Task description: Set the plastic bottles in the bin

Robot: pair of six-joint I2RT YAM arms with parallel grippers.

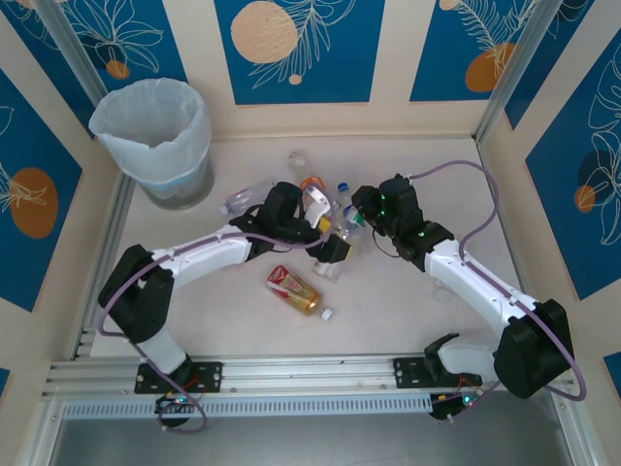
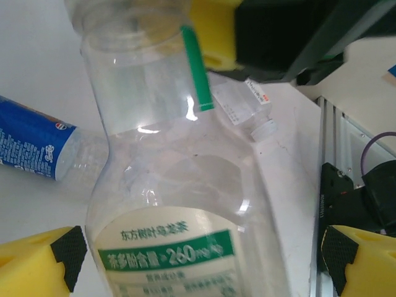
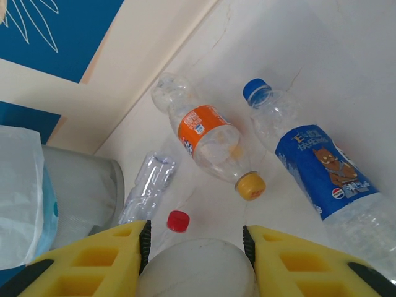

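Observation:
The clear bottle's white cap (image 3: 197,271) is in my right gripper, far from the grey bin. So next my left gripper takes hold of the bottle's body (image 2: 179,192) before my right gripper opens.
A clear bottle with a white and green label (image 2: 179,185) lies between my two grippers near the table's middle (image 1: 318,207). My right gripper (image 3: 197,247) is shut on its white cap (image 3: 198,269). My left gripper (image 2: 202,255) stands open, one yellow finger on each side of the bottle's body, with a gap on the right. Beyond lie an orange-label bottle (image 3: 207,139), a blue-label bottle (image 3: 318,170) and a clear bottle with a red cap (image 3: 148,185). A red-yellow label bottle (image 1: 294,289) lies nearer the arms. The grey bin (image 1: 155,136) with its white bag stands at the far left.
Walls with blue panels (image 1: 291,49) close the table on three sides. A metal rail (image 1: 310,374) runs along the near edge by the arm bases. A clear bottle (image 1: 417,320) lies at the near right.

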